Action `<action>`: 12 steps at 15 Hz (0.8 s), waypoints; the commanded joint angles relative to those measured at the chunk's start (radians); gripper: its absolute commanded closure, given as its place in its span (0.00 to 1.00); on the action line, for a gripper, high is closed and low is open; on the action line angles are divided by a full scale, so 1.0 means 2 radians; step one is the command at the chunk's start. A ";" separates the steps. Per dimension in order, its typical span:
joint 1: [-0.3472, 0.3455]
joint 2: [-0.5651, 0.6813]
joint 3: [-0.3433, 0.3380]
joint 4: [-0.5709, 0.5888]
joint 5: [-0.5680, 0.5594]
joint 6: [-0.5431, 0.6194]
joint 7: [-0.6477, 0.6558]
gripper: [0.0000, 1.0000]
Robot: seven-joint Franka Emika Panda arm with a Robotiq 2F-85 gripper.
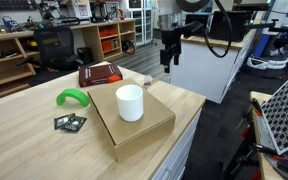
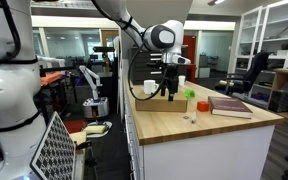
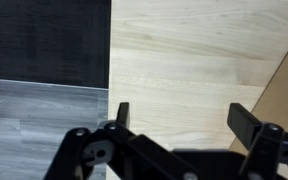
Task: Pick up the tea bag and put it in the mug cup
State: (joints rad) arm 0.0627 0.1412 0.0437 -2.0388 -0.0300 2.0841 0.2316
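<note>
The robot's open gripper is above plain wood [image 3: 179,125] beside the cardboard box, short of the tea bag, so it should turn and move over the tea bag before it goes down.
The white mug cup [image 1: 130,102] stands upright on a flat cardboard box [image 1: 134,128]; it also shows in an exterior view [image 2: 151,88]. A tiny pale tea bag [image 1: 147,83] lies on the wooden table between the box and a red book, and shows in both exterior views [image 2: 191,118]. My gripper [image 1: 167,66] hangs above the table near its edge, beside the box, also seen in an exterior view [image 2: 170,92]. In the wrist view the gripper [image 3: 179,112] is open and empty over bare wood. The tea bag and cup are out of the wrist view.
A red book [image 1: 100,73], a green curved object [image 1: 72,97] and a flat black-and-green packet [image 1: 70,122] lie on the table [image 1: 24,130]. The table edge and grey floor [image 3: 44,110] show under the wrist. A black-and-white calibration board [image 1: 284,110] stands beside the table.
</note>
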 commanded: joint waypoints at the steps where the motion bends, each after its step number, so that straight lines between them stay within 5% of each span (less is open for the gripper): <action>1: -0.008 0.029 -0.011 0.049 -0.003 -0.024 -0.030 0.00; 12: -0.008 0.087 -0.009 0.144 -0.018 -0.177 -0.219 0.00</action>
State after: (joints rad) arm 0.0632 0.2642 0.0088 -1.8292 -0.0330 1.8261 -0.1230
